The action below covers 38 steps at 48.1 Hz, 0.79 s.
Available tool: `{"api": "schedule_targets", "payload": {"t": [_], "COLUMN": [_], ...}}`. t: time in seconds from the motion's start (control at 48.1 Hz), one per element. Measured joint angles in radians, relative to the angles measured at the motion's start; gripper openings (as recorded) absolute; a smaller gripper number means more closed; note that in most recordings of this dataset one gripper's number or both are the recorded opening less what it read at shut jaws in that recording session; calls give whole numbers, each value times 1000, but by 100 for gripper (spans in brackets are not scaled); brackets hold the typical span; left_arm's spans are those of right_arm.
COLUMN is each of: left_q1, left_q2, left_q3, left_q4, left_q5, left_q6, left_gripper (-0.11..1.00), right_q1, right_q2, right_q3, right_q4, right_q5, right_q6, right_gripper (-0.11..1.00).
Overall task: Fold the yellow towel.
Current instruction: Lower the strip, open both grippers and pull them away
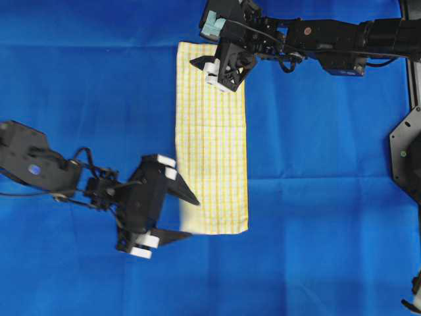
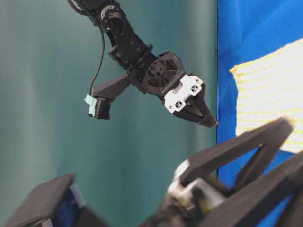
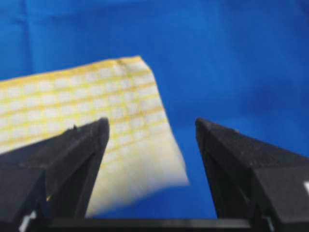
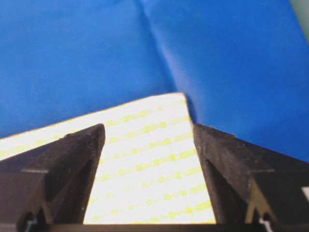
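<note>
My right gripper reaches over the yellow towel's far end (image 1: 189, 52), so I should draw it back to its own side's corner and leave my left gripper the other.
The yellow towel (image 1: 212, 138) lies on the blue cloth as a long narrow strip, white with fine yellow checks. My left gripper (image 1: 192, 217) stands open at the strip's near left corner. In the left wrist view that corner of the towel (image 3: 120, 125) shows blurred between the spread fingers, with the left gripper (image 3: 151, 122) touching nothing. My right gripper (image 1: 214, 74) hovers open over the far end. The right wrist view has the towel (image 4: 152, 154) lying flat below the right gripper (image 4: 147, 126). At table level the right gripper (image 2: 156, 113) hangs wide open in the air.
A large blue cloth (image 1: 329, 197) with crease lines covers the table. A black arm mount (image 1: 408, 158) stands at the right edge. The table-level view has a green wall (image 2: 47, 118) behind and my left gripper (image 2: 227, 179) blurred in front.
</note>
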Motion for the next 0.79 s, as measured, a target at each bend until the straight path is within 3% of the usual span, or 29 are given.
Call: {"api": "schedule_targets", "payload": {"t": [0.291,0.54,0.79], "left_q1": [54,204,307], "left_q2": [-204,-353,-379], "left_q3": [75,149,172], "left_q4": [0,0,0], "left_q5": [163,137,89], "left_q6": [3,3,5], "left_gripper": [66,66,73], "right_q1": [-14,9,67], "right_q2": [-141,-287,-443], "right_q3": [60,209,376], "right_q4": [-2,-2,2], "right_q5": [37,-25,-155], "right_q6": [-2,5,11], "right_gripper": [71,71,71]}}
